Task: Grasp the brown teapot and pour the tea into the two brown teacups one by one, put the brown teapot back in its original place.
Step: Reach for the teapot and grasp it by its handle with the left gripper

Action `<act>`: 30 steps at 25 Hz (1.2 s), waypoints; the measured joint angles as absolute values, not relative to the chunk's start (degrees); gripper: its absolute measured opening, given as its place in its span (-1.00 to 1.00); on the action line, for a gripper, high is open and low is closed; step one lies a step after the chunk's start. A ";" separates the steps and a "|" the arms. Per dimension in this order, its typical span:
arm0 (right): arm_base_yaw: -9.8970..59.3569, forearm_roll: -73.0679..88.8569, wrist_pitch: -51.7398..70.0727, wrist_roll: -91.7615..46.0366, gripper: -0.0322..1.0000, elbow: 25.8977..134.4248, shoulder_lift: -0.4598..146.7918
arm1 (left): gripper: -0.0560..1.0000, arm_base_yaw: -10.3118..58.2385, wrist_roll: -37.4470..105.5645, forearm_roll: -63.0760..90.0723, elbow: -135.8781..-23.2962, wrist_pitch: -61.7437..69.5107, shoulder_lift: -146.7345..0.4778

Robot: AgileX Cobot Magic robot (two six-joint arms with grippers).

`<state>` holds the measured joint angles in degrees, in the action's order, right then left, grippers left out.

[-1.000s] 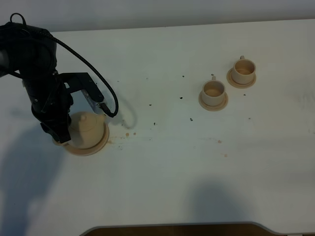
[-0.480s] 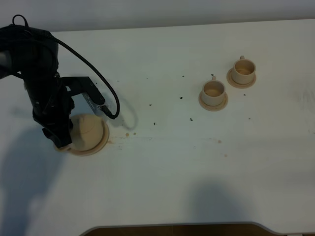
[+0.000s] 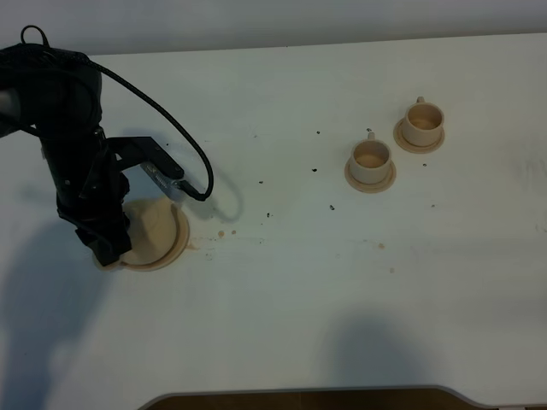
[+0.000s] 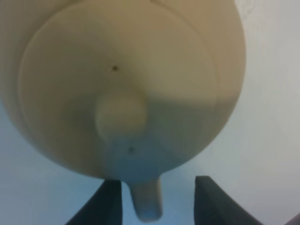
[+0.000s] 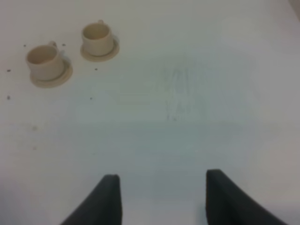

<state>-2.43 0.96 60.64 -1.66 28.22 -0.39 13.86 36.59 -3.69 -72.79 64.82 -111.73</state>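
Observation:
Next, I move my left gripper in toward the teapot's body (image 4: 143, 171), center the handle and close on it before I lift, because the teapot's handle (image 4: 146, 201) slants close to one of the gripper's fingers.
The beige teapot (image 3: 152, 224) sits on its wide tan saucer (image 3: 176, 244), the original place, at the table's left, partly hidden under my left arm. In the left wrist view the teapot (image 4: 126, 79) fills the frame, lid knob up. Its loop handle (image 4: 147, 204) lies between the fingers of my left gripper (image 4: 159, 183), which is open with a gap on each side. The two beige teacups (image 3: 371, 155) (image 3: 423, 122) stand on their small saucers at the right rear, also visible in the right wrist view (image 5: 44, 58) (image 5: 97, 35). My right gripper (image 5: 161, 187) hangs open over bare table.
Dark specks and brownish drops (image 3: 224, 231) dot the white table between the teapot and the cups. A black cable (image 3: 162, 115) loops off the left arm. The table's front edge (image 3: 299, 395) shows at the bottom of the high view.
My left arm has shifted slightly right and toward the front, covering more of the teapot. The teapot stays on its saucer. The cups have not moved.

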 joint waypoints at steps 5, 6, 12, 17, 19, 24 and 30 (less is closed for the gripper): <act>-2.43 0.96 60.64 -1.66 -0.09 28.22 -0.39 | -0.18 13.86 33.66 -3.67 -72.79 64.44 -111.75; -2.43 0.96 60.64 -1.66 -0.09 28.22 -0.39 | -0.18 13.86 33.23 -3.67 -72.79 64.38 -111.75; -2.43 0.96 60.64 -1.66 -0.09 28.22 -0.39 | -0.21 13.86 30.85 -3.96 -72.79 63.89 -111.75; -2.43 0.96 60.64 -1.66 -0.09 28.22 -0.39 | -0.32 13.86 29.85 -4.11 -72.79 63.72 -111.75; -2.43 0.96 60.64 -1.66 -0.09 28.22 -0.39 | -0.38 13.86 29.62 -4.11 -72.79 63.48 -111.75; -2.43 0.96 60.64 -1.66 -0.10 28.22 -0.39 | -0.54 13.86 29.53 -4.11 -72.79 63.16 -111.75; -2.43 0.96 60.64 -1.66 -0.09 28.22 -0.39 | -0.66 13.86 29.61 -4.11 -72.79 63.16 -111.75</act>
